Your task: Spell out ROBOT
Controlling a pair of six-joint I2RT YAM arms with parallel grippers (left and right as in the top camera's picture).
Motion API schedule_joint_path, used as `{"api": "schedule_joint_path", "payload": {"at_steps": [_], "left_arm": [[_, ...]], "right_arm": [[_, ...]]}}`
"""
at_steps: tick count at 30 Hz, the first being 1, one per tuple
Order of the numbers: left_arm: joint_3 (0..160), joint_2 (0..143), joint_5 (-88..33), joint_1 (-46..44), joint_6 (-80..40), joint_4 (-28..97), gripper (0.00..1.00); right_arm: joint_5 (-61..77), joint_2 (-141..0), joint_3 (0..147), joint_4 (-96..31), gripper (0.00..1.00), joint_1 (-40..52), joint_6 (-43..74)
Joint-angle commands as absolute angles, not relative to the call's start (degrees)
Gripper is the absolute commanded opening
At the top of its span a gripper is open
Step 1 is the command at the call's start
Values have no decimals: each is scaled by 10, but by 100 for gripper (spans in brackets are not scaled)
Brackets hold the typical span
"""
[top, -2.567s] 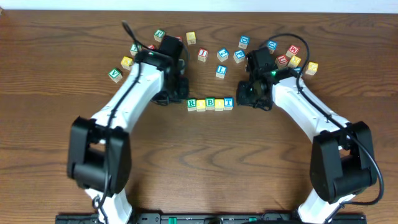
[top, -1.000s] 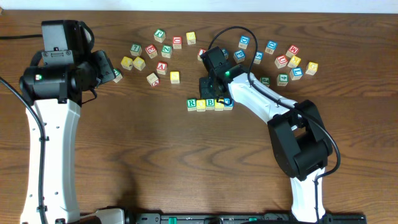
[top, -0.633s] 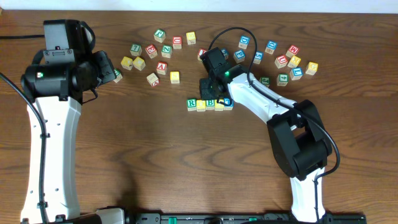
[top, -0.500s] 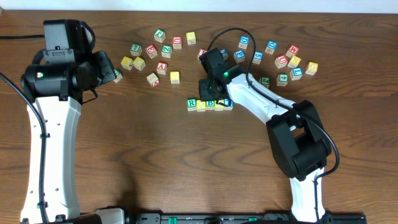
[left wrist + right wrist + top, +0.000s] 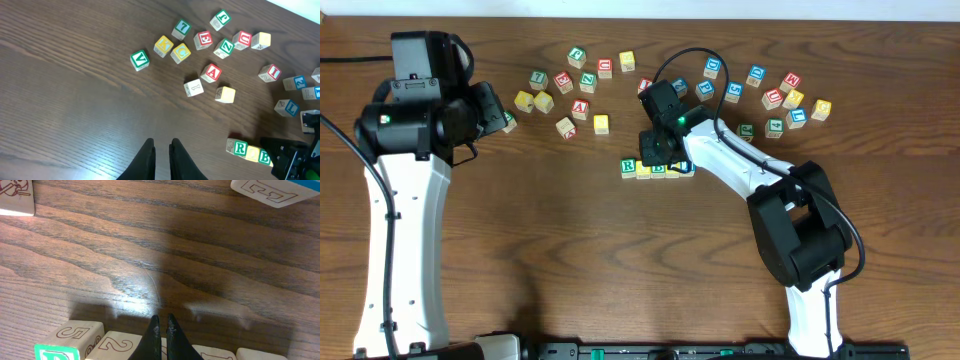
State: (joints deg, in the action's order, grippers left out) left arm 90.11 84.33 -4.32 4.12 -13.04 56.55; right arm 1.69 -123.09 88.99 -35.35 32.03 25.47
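Note:
The R block's back edge (image 5: pixel 86 322) sticks out behind its neighbour, so the robot's right gripper should back off, move behind the R block and nudge it into line.
A row of letter blocks (image 5: pixel 657 168) lies at mid-table, starting with a green R (image 5: pixel 628 166) and ending with a blue block (image 5: pixel 686 165). My right gripper (image 5: pixel 659 152) is shut and empty, its tips down on the row from behind. In the right wrist view the shut fingertips (image 5: pixel 162 322) are at the middle block of the row, just right of the one marked 2 (image 5: pixel 117 347). My left gripper (image 5: pixel 492 108) is shut and empty, raised at the far left, well away from the row. In the left wrist view its fingers (image 5: pixel 161 150) hang over bare wood, with the R block (image 5: pixel 241 148) at lower right.
Loose blocks are scattered behind the row: a red A (image 5: pixel 581 107), a plain yellow one (image 5: pixel 601 124), a green V (image 5: pixel 139 59), and a group at back right around a red block (image 5: pixel 773 98). A blue-edged block (image 5: pixel 275 190) lies just behind the right gripper.
My right gripper has slid slightly left along the back of the row since a second ago. The left arm rose to the far left before that.

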Motion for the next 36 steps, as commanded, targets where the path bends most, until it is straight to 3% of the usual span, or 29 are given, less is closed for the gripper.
{"api": "schedule_joint_path", "payload": {"at_steps": [1,12,36], "left_arm": [[899,850,-38,43,-121,568,11],[899,850,-38,43,-121,567,11],[899,850,-38,43,-121,568,11]], "right_arm": [[12,-1241,898,-356,1,323,268],[19,-1241,963,-344,4,310,245],[35,-1286,963,-306,1,367,272]]}}
